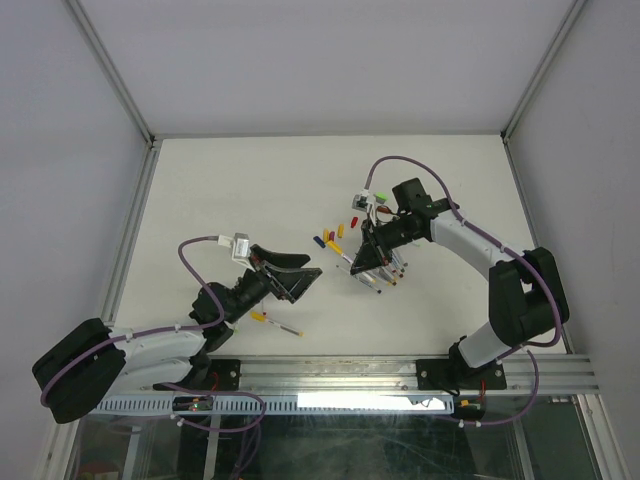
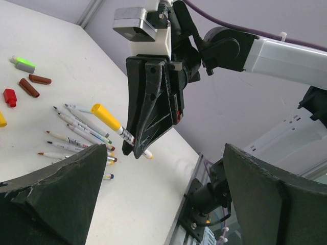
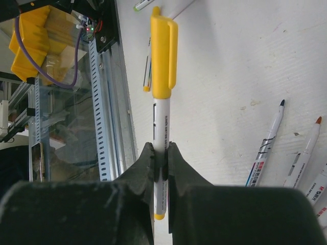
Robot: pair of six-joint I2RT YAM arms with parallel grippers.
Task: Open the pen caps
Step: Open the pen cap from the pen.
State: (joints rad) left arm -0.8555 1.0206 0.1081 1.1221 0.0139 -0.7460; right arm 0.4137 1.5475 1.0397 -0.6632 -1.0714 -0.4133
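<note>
The yellow cap [image 1: 334,247] fits like a straight sleeve along the white pen's body [image 1: 347,258], so it will slide off in one piece when I pull it away.
My right gripper [image 3: 161,153] is shut on the white barrel of a pen [image 3: 162,122], held above the table. The pen's yellow cap [image 3: 163,56] is on and points away from the jaws. In the left wrist view the same yellow cap [image 2: 106,116] sticks out of the right gripper [image 2: 139,148] toward the loose pen caps. My left gripper [image 2: 163,153] stands wide open with nothing between its fingers, a short way left of the right gripper [image 1: 362,262] in the top view, where the left gripper [image 1: 300,276] faces it. Several loose pen caps [image 1: 335,232], red, yellow and blue, lie behind them.
Several uncapped pens [image 2: 76,127] lie in a row under the right gripper, with more beside it [image 3: 265,148]. A capped yellow pen [image 1: 276,323] lies near the front edge. Green [image 2: 24,64], dark red [image 2: 40,79] and red [image 2: 9,97] caps lie farther back. The metal rail [image 3: 102,112] runs along the table front.
</note>
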